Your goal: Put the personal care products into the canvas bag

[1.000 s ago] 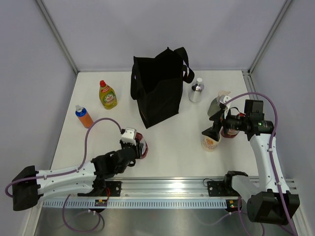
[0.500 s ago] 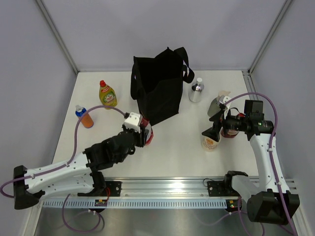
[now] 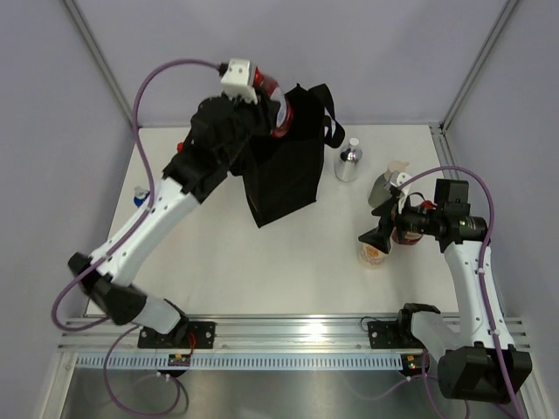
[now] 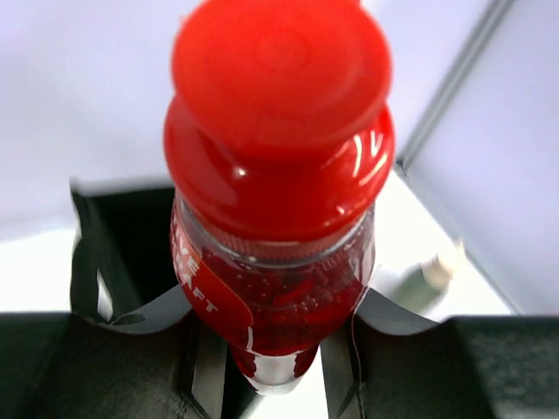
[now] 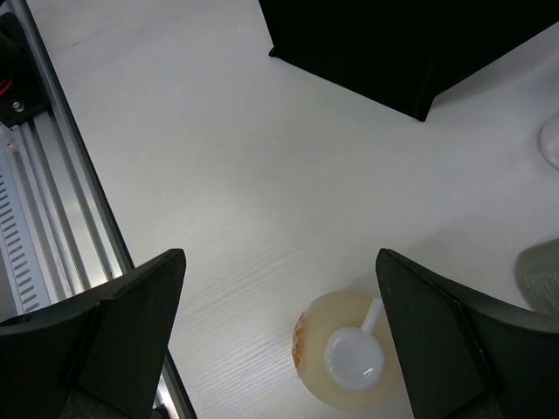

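My left gripper carries the dark red bottle (image 3: 279, 110) clear of the bag's rim, base first toward the bag's opening (image 3: 306, 115), and should continue until the bag's sides surround it.
My left gripper (image 3: 267, 106) is shut on a dark red bottle (image 3: 279, 124) and holds it high over the open top of the black canvas bag (image 3: 288, 175). In the left wrist view the red-capped bottle (image 4: 279, 227) fills the middle between my left gripper's (image 4: 276, 353) fingers, with the bag's dark inside (image 4: 118, 253) below. My right gripper (image 3: 376, 234) hangs open above the cream pump bottle (image 3: 374, 252). In the right wrist view the pump bottle (image 5: 349, 358) stands between the wide-apart fingers of my right gripper (image 5: 284, 349), untouched.
A small silver bottle (image 3: 348, 161) stands right of the bag, a grey-green bottle (image 3: 384, 188) beside my right arm. An orange bottle with a blue cap (image 3: 138, 195) peeks out at the left behind my raised arm. The rail (image 3: 288, 336) runs along the near edge.
My left arm rose from low over the front of the table to high above the bag's mouth, carrying the dark red bottle. The right arm stayed still.
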`<control>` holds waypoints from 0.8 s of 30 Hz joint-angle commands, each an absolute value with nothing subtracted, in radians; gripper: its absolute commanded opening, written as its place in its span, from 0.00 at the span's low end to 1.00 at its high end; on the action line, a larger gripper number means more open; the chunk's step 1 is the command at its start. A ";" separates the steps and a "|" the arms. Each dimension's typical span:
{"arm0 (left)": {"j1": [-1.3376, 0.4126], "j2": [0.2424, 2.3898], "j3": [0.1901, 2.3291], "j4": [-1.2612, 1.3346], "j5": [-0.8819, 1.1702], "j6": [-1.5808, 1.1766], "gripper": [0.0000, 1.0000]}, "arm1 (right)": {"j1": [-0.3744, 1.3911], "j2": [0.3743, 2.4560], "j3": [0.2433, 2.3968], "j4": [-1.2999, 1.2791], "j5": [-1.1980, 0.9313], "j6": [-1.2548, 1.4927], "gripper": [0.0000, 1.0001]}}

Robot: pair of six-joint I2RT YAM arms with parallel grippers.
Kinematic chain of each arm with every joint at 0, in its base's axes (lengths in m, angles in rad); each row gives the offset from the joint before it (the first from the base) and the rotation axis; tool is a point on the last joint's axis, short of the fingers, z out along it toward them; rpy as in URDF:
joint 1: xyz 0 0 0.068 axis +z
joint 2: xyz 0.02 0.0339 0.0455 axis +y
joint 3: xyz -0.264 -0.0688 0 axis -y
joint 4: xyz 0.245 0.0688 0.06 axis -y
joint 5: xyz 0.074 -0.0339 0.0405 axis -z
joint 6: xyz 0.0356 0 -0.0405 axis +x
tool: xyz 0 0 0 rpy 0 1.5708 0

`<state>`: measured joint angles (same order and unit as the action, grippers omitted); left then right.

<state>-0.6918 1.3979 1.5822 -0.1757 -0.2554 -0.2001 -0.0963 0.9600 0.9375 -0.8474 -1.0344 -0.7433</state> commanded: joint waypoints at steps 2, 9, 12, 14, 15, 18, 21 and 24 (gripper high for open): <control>-0.597 1.581 1.891 0.002 -0.095 -0.138 0.07 | -0.095 0.945 0.946 -0.867 -1.068 -0.768 0.99; -0.522 1.773 2.028 -0.069 0.050 -0.196 0.06 | -0.095 0.945 0.945 -0.868 -1.051 -0.781 0.99; -0.526 1.775 1.935 -0.060 0.115 -0.193 0.06 | -0.095 0.950 0.945 -0.871 -1.046 -0.788 0.99; -0.529 1.772 1.869 -0.054 0.121 -0.178 0.06 | -0.095 0.954 0.946 -0.873 -1.046 -0.792 0.99; -0.529 1.773 1.853 -0.055 0.126 -0.155 0.06 | -0.095 0.957 0.946 -0.874 -1.048 -0.792 0.99; -0.529 1.801 1.830 -0.060 0.141 -0.083 0.08 | -0.094 0.963 0.948 -0.876 -1.048 -0.792 1.00; -0.528 1.857 1.857 -0.072 0.190 -0.020 0.10 | -0.095 0.966 0.948 -0.877 -1.045 -0.793 1.00; -0.525 1.931 1.897 -0.094 0.285 -0.006 0.12 | -0.095 0.965 0.946 -0.876 -1.043 -0.795 0.99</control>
<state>-0.5308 1.9045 1.8084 -0.2382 0.1638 -0.0742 -0.0963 0.9653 0.9375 -0.8696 -1.0382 -0.7708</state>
